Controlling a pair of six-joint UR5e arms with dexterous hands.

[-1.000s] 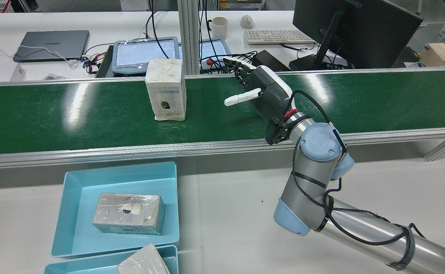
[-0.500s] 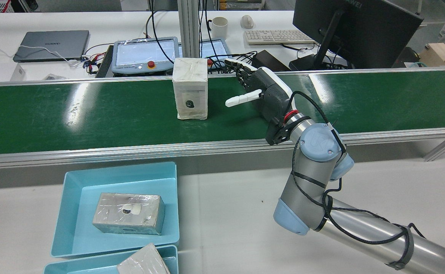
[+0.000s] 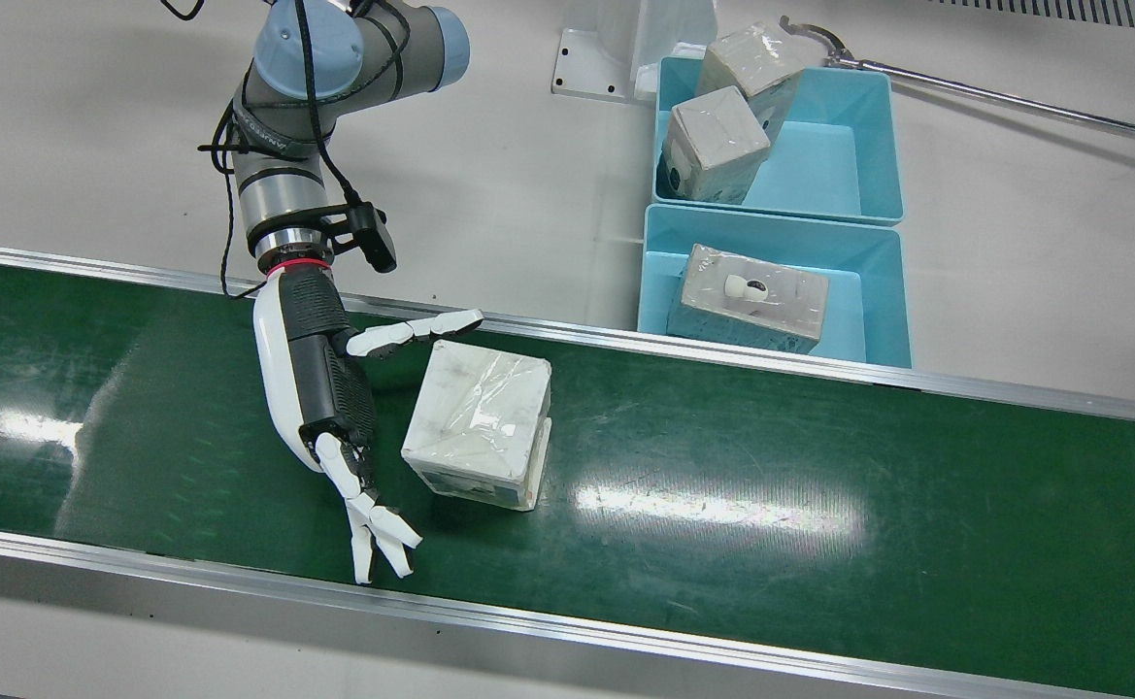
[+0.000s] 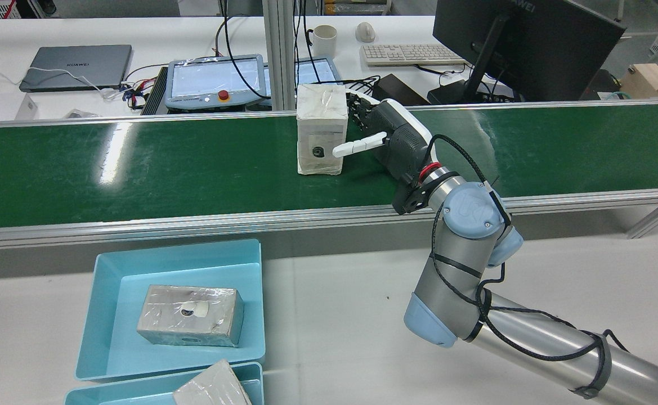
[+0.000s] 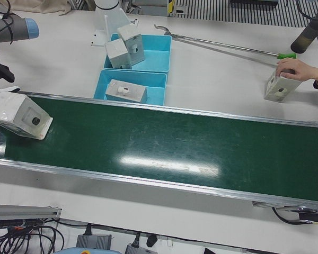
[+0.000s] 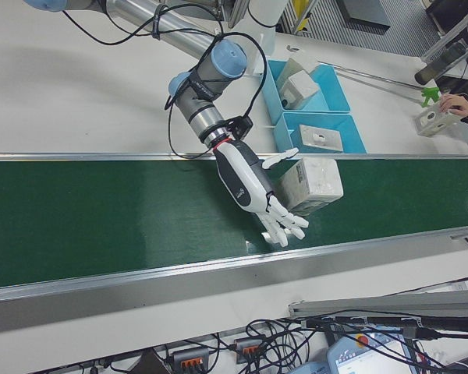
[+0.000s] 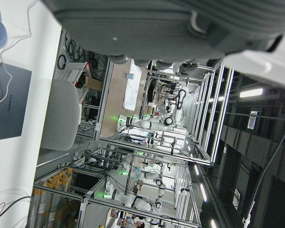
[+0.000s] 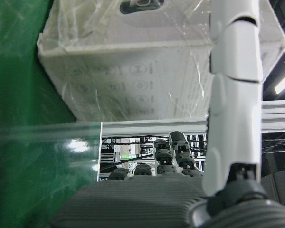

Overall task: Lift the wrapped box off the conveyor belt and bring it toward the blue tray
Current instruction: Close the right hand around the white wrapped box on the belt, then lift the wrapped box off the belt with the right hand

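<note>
I can see a gap (image 3: 390, 421) between my palm and the wrapped box (image 3: 478, 419), which is crooked. It will tip toward my palm when I grip it and lift it.
A wrapped white box (image 4: 321, 129) stands upright on the green conveyor belt (image 4: 137, 169). My right hand (image 4: 388, 135) is open, lying low over the belt just right of the box, with its thumb in front of the box's near face. In the front view the box (image 3: 478, 422) sits between the thumb and the spread fingers of the hand (image 3: 329, 388); I cannot tell whether they touch. The right hand view shows the box (image 8: 133, 71) very close. The blue tray (image 4: 177, 250) lies before the belt and holds another wrapped box. Of my left hand (image 7: 180, 23) only the underside shows.
A second blue tray (image 3: 849, 116) with wrapped boxes lies behind the first. A person's hand holds another box (image 5: 278, 87) on the table before the belt. A long metal rod (image 3: 994, 95) lies by the trays. Monitor and keyboard (image 4: 407, 54) stand past the belt.
The wrapped box has travelled right along the belt, from well left of my right hand to right beside its palm. The hand has stayed almost still and open.
</note>
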